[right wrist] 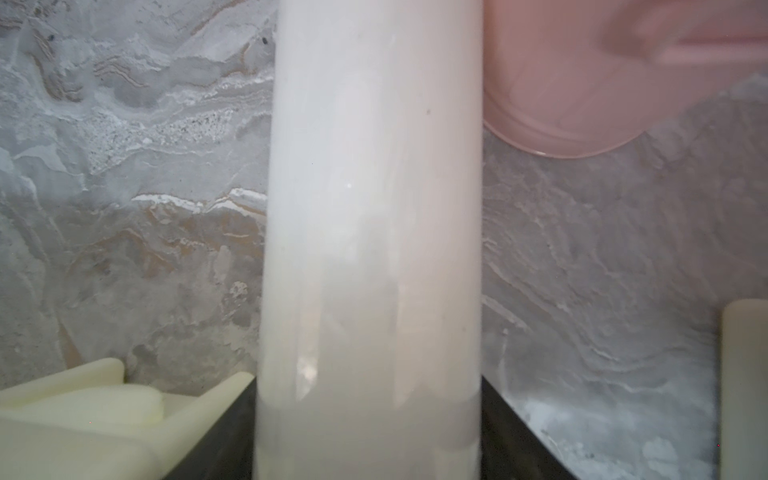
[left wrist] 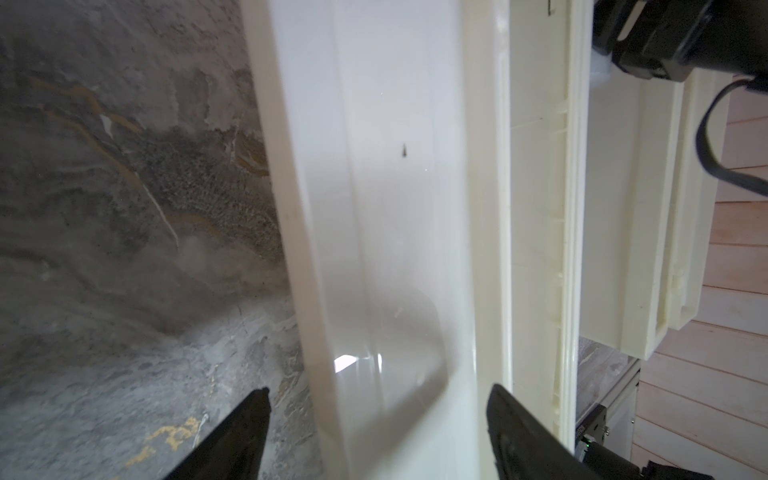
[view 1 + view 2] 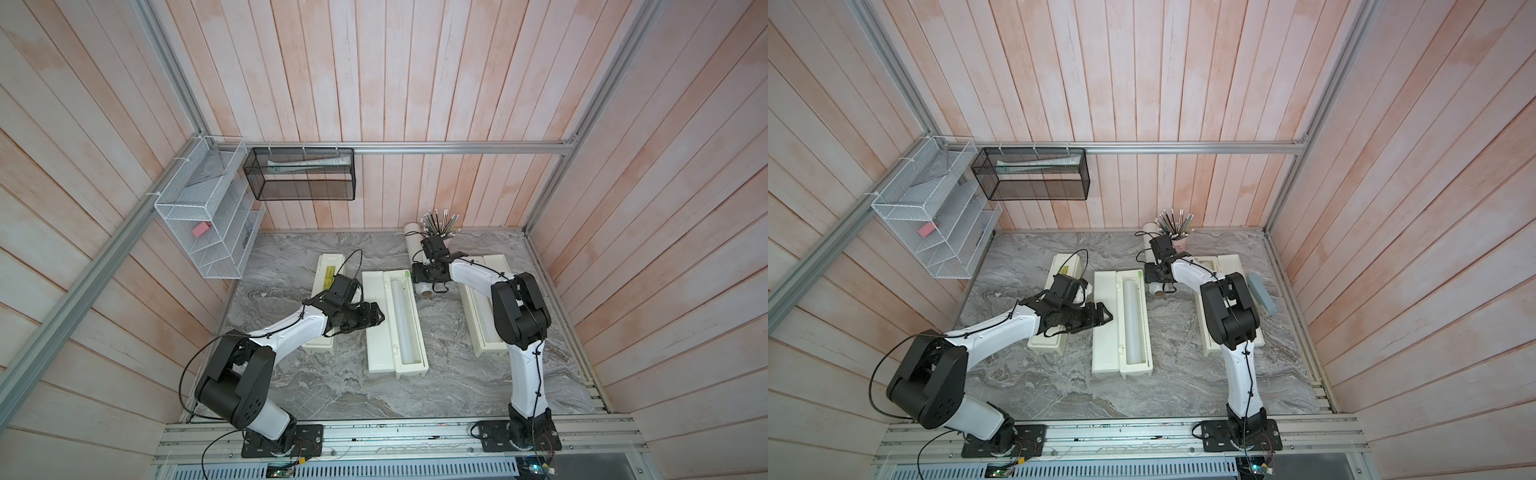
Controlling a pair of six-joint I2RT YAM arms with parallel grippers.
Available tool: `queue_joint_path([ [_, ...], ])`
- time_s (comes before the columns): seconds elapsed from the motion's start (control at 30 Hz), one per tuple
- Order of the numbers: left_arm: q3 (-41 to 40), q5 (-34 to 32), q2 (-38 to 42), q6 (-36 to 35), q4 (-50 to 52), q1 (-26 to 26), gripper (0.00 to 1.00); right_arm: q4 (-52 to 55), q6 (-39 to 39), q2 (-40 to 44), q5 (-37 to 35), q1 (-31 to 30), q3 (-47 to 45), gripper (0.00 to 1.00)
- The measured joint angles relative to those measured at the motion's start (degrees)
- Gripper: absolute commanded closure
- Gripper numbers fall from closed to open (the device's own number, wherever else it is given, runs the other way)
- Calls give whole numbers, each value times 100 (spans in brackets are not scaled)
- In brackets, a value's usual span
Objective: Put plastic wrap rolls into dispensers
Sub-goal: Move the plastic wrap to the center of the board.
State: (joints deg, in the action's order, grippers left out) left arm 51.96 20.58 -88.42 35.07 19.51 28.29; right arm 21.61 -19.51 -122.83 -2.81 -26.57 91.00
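The middle dispenser (image 3: 402, 324) is between the thick roll and the closed dispenser (image 3: 328, 276). My left gripper should slide the middle dispenser to the side while my right gripper lifts the roll across.
Three cream dispensers lie on the marble table. The left one (image 3: 320, 345) is closed. The middle one (image 3: 420, 332) is open, with a thin plastic wrap roll (image 3: 401, 316) in its trough and its lid (image 2: 374, 208) flat beside it. My left gripper (image 3: 376, 318) (image 2: 380, 390) hangs open over that lid, holding nothing. The right dispenser (image 3: 476, 311) is open and partly hidden by my right arm. A thick white roll (image 3: 417, 249) (image 1: 374, 208) lies at the back, and my right gripper (image 3: 420, 273) (image 1: 368, 386) is shut on it, fingers against both its sides.
A pink pencil cup (image 3: 440, 228) (image 1: 582, 83) stands right beside the thick roll's far end. A grey-blue object (image 3: 1262, 295) lies right of the right dispenser. A white wire rack (image 3: 208, 212) and a black mesh basket (image 3: 299, 174) hang on the walls at back left.
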Motion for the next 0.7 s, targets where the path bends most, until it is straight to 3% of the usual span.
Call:
queue_joint_path([
  [0.43,13,0,0,0,-28,0,17,719,-962,2304,-472,-1134,-2811,46],
  [0.6,22,0,-2,-17,-22,0,18,1047,-1362,3228,-424,-1519,-3751,22],
  [0.7,42,-2,-2,-24,-17,0,18,1231,-1541,3595,-450,-1561,-4004,15],
])
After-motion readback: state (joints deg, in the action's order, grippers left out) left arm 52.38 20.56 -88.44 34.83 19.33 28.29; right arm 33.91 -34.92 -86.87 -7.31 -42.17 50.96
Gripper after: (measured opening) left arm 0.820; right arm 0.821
